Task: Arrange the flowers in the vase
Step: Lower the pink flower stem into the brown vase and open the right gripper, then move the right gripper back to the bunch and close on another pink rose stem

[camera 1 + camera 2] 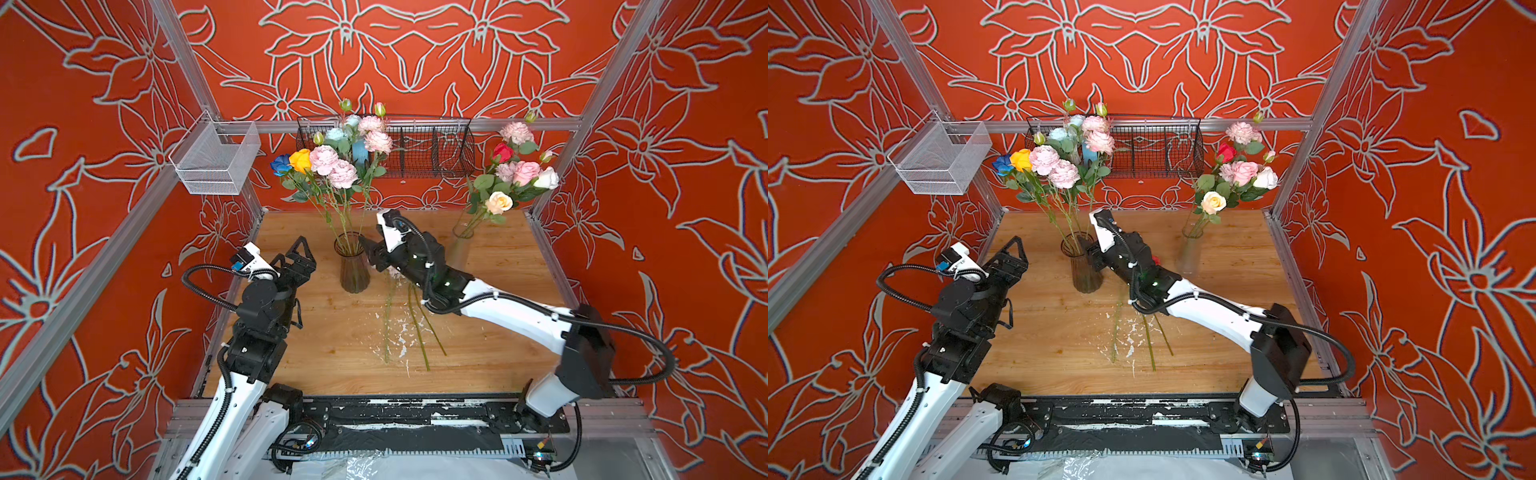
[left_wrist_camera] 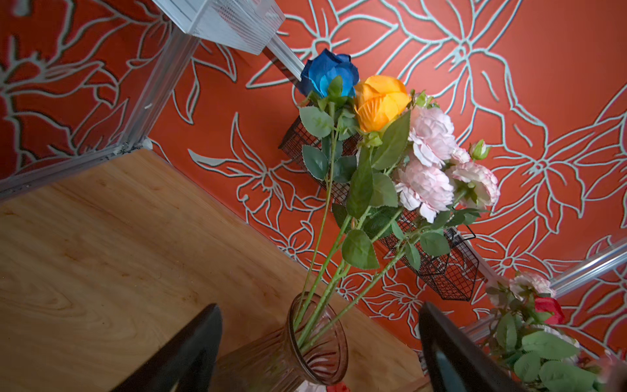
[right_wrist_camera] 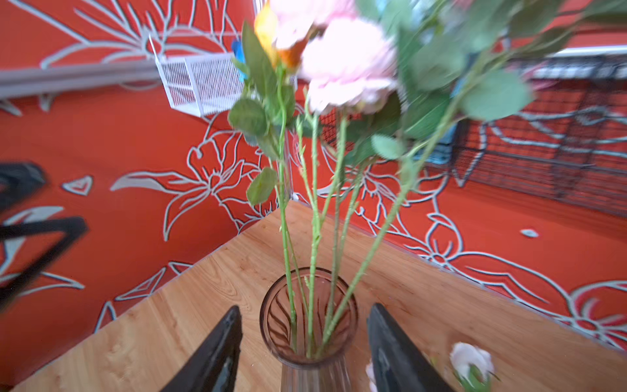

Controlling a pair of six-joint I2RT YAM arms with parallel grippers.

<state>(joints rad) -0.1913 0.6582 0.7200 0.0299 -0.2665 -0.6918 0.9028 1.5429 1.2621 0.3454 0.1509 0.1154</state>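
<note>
My right gripper should keep going down and close on the loose pink flower's stem [image 1: 388,326] below its blooms [image 1: 390,297], as that stem lies clear of the other stems.
A brown ribbed glass vase [image 1: 354,266] [image 1: 1086,268] stands mid-table holding several flowers [image 1: 324,160] with blue, yellow and pink blooms. My right gripper [image 1: 368,249] [image 3: 303,307] is open right beside the vase's rim [image 3: 271,342], one finger to each side of it and nothing between them but the vase mouth and stems. My left gripper [image 1: 303,251] [image 2: 320,305] hangs open to the left of the vase [image 2: 305,353], apart from it. More flowers lie on the table under the right arm, their green stems [image 1: 419,328] showing; a white bloom [image 3: 471,363] lies near the vase.
A clear vase [image 1: 460,247] with pink, red, white and cream flowers [image 1: 515,172] stands at the back right. A black wire basket [image 1: 432,145] hangs on the back wall and a white mesh basket [image 1: 216,162] on the left rail. White flecks [image 1: 401,336] dot the wooden table [image 1: 332,353].
</note>
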